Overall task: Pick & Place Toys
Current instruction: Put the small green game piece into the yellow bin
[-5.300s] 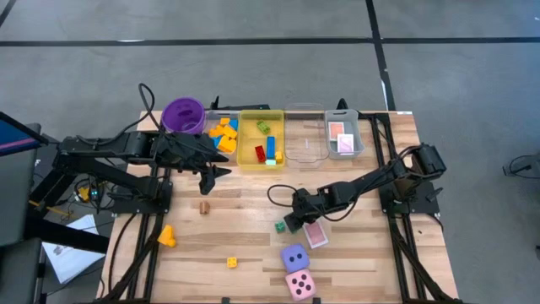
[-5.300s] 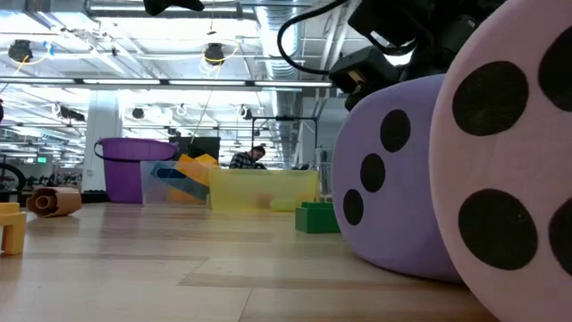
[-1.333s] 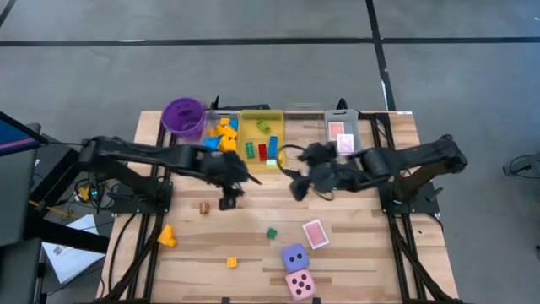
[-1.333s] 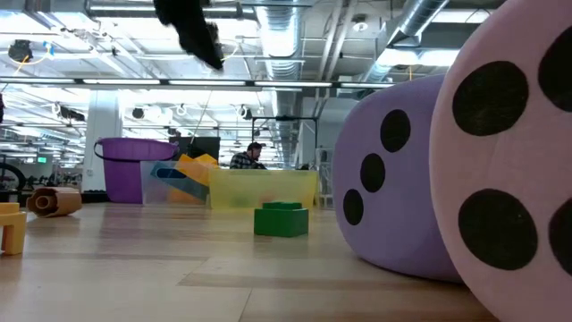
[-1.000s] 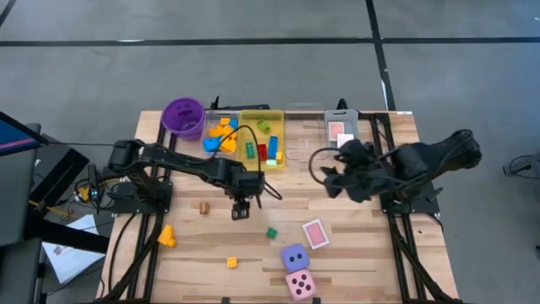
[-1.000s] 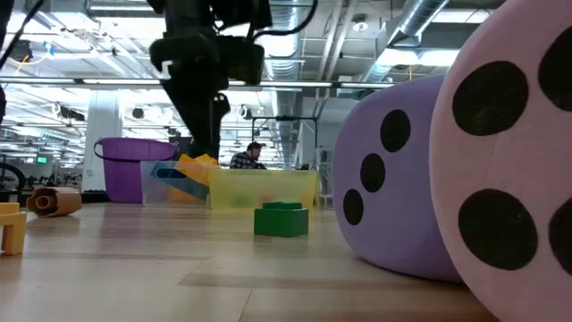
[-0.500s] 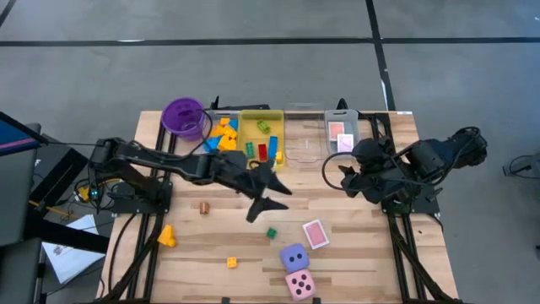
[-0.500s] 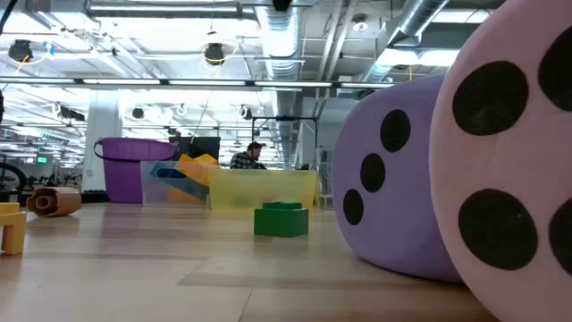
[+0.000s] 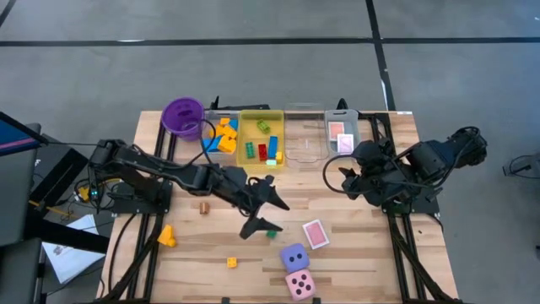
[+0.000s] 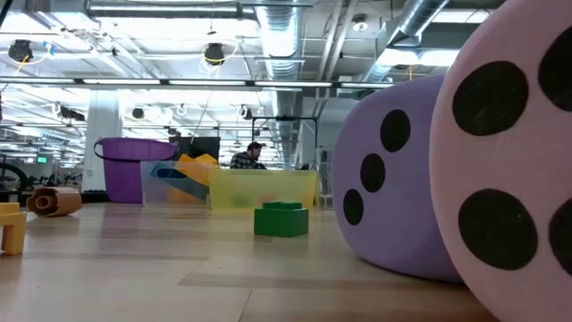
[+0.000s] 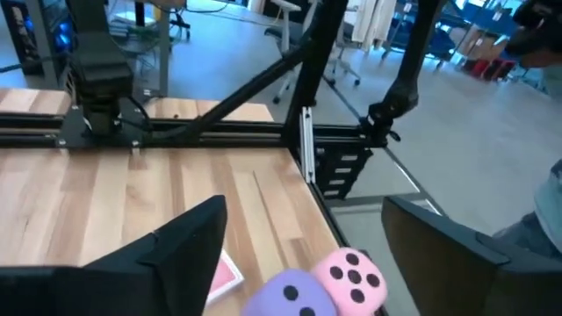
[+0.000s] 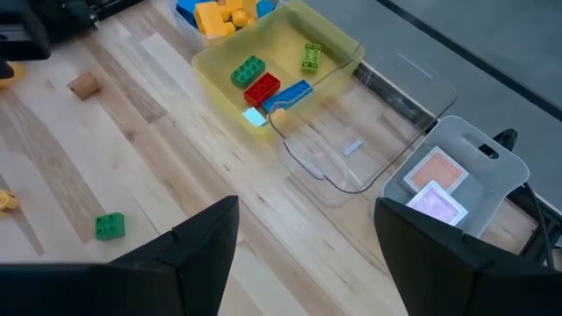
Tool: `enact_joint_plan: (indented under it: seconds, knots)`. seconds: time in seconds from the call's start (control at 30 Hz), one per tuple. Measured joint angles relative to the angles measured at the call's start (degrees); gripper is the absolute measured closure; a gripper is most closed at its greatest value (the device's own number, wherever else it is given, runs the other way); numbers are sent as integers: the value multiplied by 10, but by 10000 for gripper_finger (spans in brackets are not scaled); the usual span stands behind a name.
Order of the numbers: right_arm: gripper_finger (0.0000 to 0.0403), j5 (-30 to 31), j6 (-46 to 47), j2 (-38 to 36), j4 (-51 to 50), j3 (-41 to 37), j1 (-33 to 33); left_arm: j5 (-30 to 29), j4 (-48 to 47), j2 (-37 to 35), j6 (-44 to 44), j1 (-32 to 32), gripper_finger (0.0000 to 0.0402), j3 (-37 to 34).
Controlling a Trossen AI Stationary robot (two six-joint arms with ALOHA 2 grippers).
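The robot's left gripper is pointing level and high above the green brick [image 9: 271,234], so it should pull back, tip its fingers down and come in low to take hold of the brick [image 10: 281,220].
A green brick [image 10: 281,219] lies flat on the table near the middle; it also shows in the right wrist view [image 12: 110,226]. My left gripper [image 9: 267,218] hovers open high above it, touching nothing, with fingers wide apart in its wrist view [image 11: 299,254]. A pink-backed card [image 9: 315,233], a purple die [image 9: 294,257] and a pink die [image 9: 299,284] rest on the table toward the near edge. A yellow brick [image 9: 231,263] and an orange-yellow brick [image 9: 166,236] lie at the near left. My right gripper [image 9: 348,177] is open and empty at the right side.
Along the far edge stand a purple cup [image 9: 183,116], a clear tray of orange and blue bricks [image 9: 221,135], a yellow tray of bricks [image 9: 243,152], an empty clear tray [image 9: 305,145] and a grey tray with cards [image 9: 343,139]. A small brown piece [image 9: 204,207] lies left of centre.
My left gripper has swung toward the table's right and near edges, turned from pointing down to lying more level, and now stands over the green brick. My right gripper has drawn back toward the right edge. The green brick has stayed in place.
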Motion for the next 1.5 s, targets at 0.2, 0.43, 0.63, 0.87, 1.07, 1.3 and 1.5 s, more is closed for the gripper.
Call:
enact_joint_plan:
  seconds: [0.2, 0.43, 0.63, 0.87, 1.07, 1.3, 1.5]
  knots:
    - [143, 0, 0, 0, 0, 0, -2, -21, -82, 9, 62, -13, 74, 0]
    - [143, 0, 2, 0, 0, 0, -2, -33, -76, 59, 75, -15, 56, 0]
    - [143, 0, 2, 0, 0, 0, -2, -14, -12, 107, 22, -14, 53, 0]
    - [143, 0, -8, 0, 0, 0, -2, 42, 20, 96, -69, -11, 58, 0]
    - [143, 0, -13, 0, 0, 0, -2, 42, 46, 28, -89, -13, 59, -46]
    - [143, 0, -14, 0, 0, 0, -2, -44, 201, -104, -196, -12, 59, -281]
    - [143, 4, -15, 0, 0, 0, -12, -174, 288, -155, -229, -22, 59, -424]
